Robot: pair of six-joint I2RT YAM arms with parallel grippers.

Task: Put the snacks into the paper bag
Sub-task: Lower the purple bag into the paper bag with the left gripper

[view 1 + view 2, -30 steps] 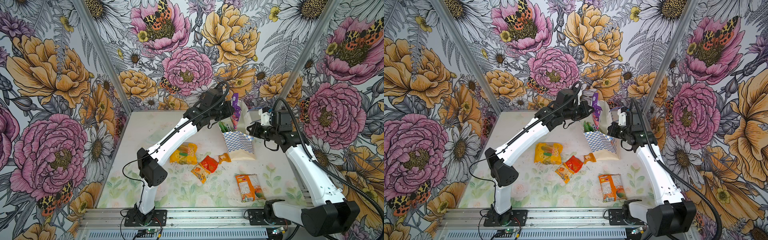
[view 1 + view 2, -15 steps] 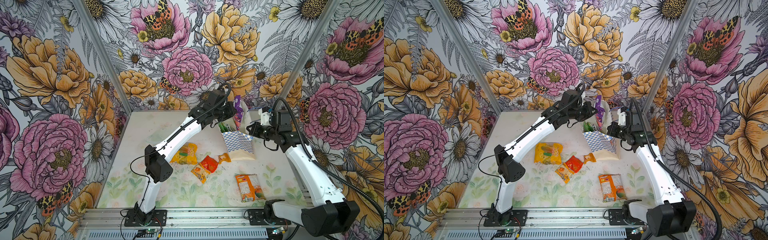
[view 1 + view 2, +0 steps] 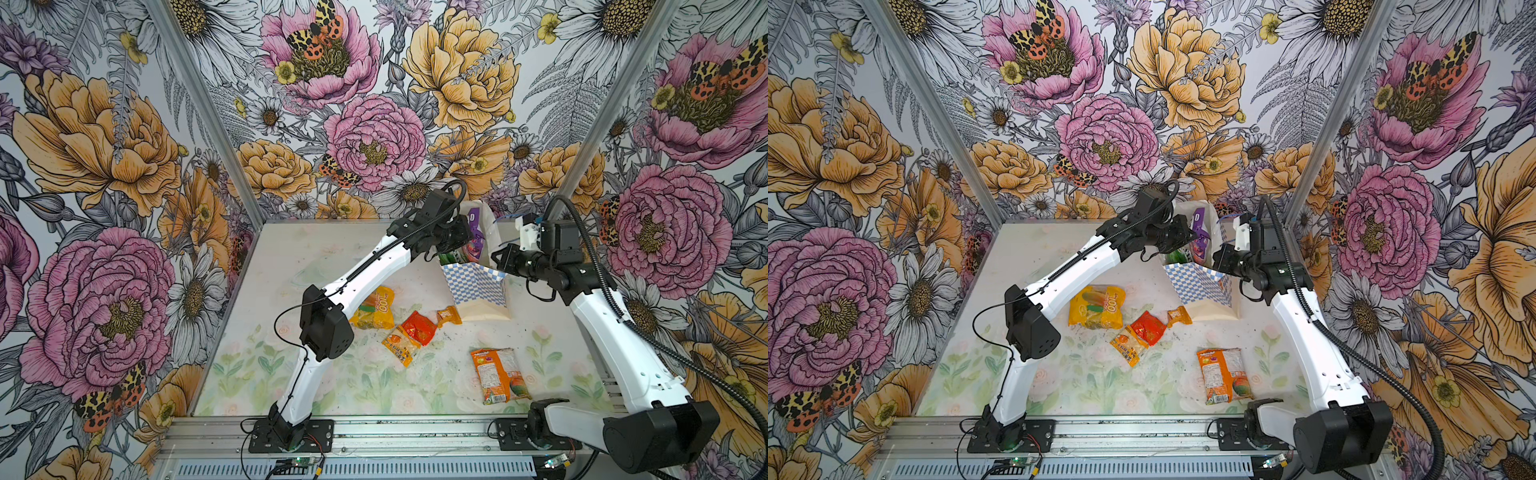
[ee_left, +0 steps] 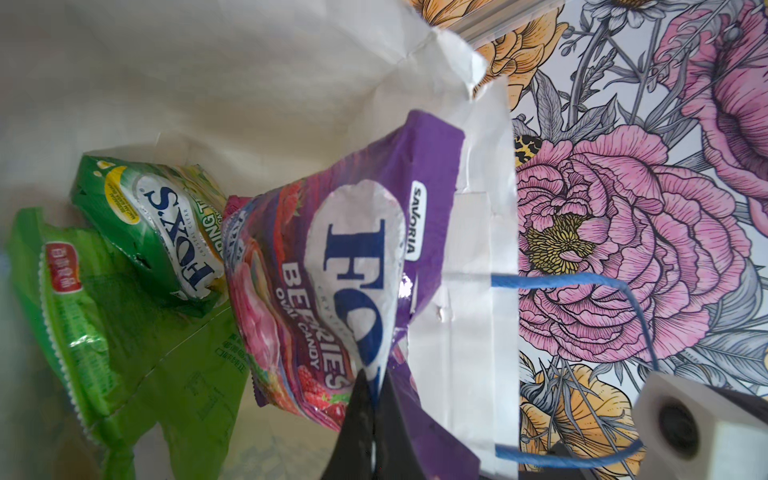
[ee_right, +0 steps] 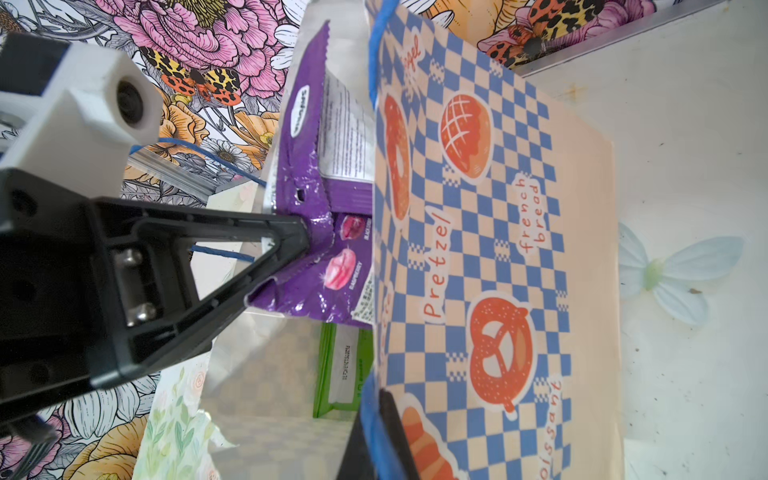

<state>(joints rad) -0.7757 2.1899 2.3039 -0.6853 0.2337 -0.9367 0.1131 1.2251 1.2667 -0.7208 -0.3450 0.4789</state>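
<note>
The purple FOX'S packet (image 3: 475,229) is hanging in the paper bag's opening (image 3: 487,240). My left gripper should keep lowering it until the packet's top is below the bag's rim, and then let go.
The paper bag (image 3: 473,286) (image 3: 1196,282) stands upright at the back right, checkered band facing forward. My left gripper (image 4: 376,386) (image 3: 466,241) is shut on a purple FOX'S packet (image 4: 353,249) (image 5: 307,166) that hangs partly inside the bag's mouth, its top still above the rim. Inside the bag lie a green FOX'S packet (image 4: 166,232) and a larger green packet (image 4: 83,324). My right gripper (image 5: 376,419) (image 3: 496,259) is shut on the bag's blue-edged rim at its right side. Other snacks lie loose on the table in front.
On the table lie a yellow packet (image 3: 374,309), a red one (image 3: 419,328), a small orange one (image 3: 449,316), a yellow-orange one (image 3: 401,347) and a large orange packet (image 3: 496,374). Floral walls close in behind the bag.
My left arm has stretched toward the bag and the purple packet has dropped lower into its mouth. The right arm and the bag have stayed put.
</note>
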